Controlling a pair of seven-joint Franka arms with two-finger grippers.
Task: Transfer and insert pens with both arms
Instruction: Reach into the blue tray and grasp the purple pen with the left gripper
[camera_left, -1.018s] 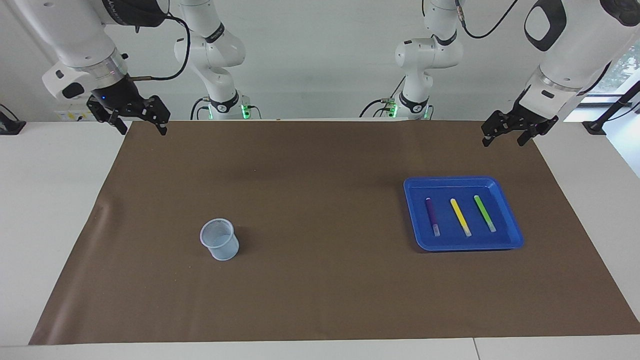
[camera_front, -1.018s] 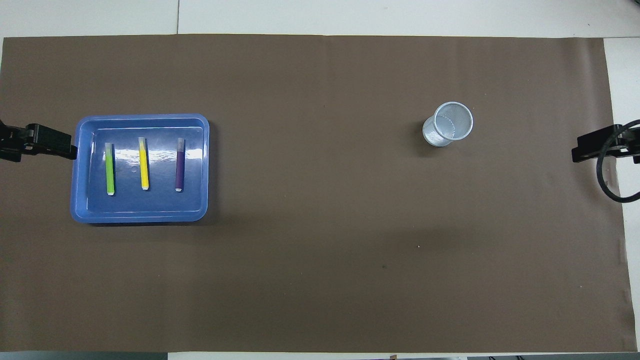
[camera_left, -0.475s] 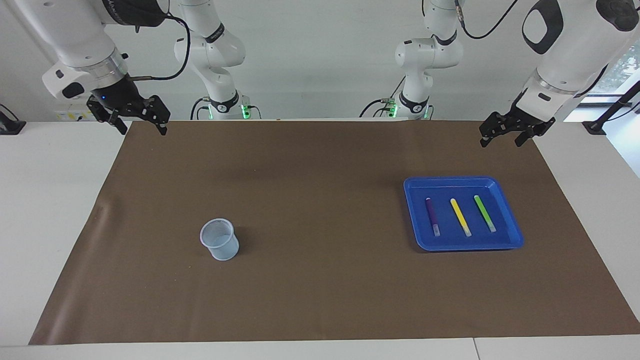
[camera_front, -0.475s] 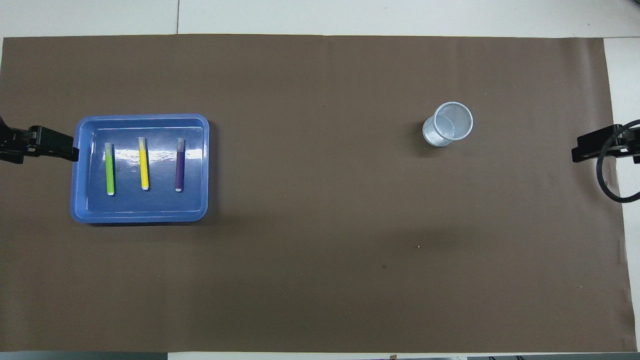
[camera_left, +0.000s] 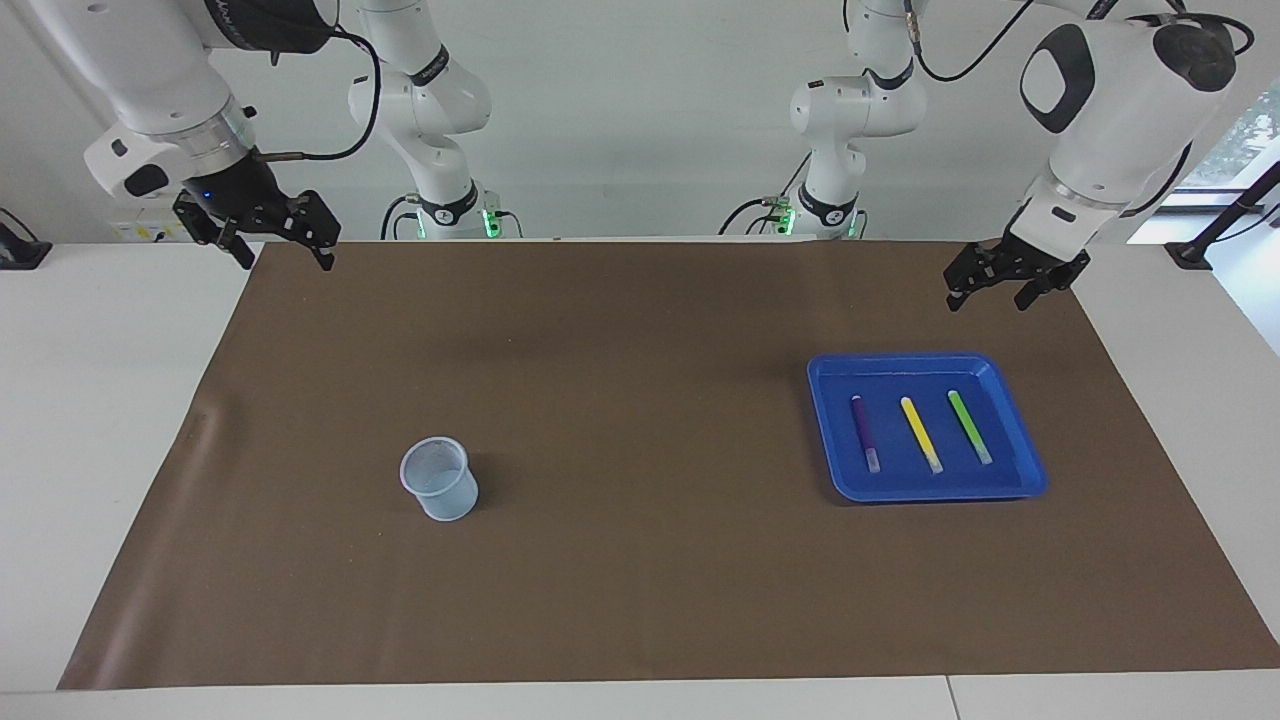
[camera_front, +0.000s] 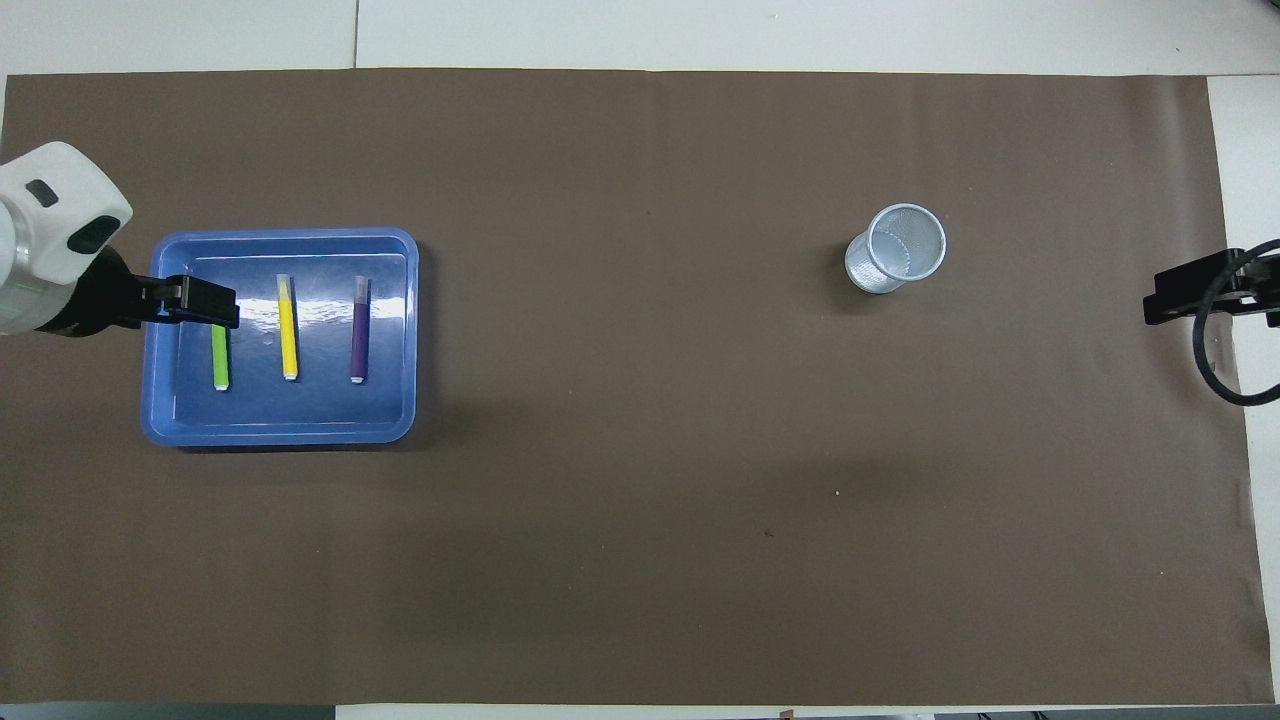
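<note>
The purple pen lies apart from the yellow pen (camera_front: 288, 329), so my left gripper should stay open and keep moving toward the purple pen's middle (camera_front: 360, 330) until its fingers are on both sides of it.
Three pens lie side by side in a blue tray (camera_left: 925, 358) (camera_front: 280, 434) toward the left arm's end of the table: purple (camera_left: 865, 432) (camera_front: 360, 330), yellow (camera_left: 921, 434) (camera_front: 288, 330) and green (camera_left: 969, 426) (camera_front: 220, 358). My left gripper (camera_left: 988, 298) (camera_front: 205, 303) hangs open and empty in the air, high over the tray's outer end. From above it covers the green pen's upper end; it touches nothing. My right gripper (camera_left: 285, 258) (camera_front: 1165, 300) waits open over the mat's side edge at the right arm's end.
A pale mesh cup (camera_left: 440, 480) (camera_front: 897, 248) stands upright on the brown mat (camera_left: 640, 560) toward the right arm's end, about as far from the robots as the tray. White tabletop (camera_left: 100, 400) borders the mat.
The left arm has swung in toward the tray, its gripper now overlapping the green pen in the overhead view. The right arm, pens and cup have not moved.
</note>
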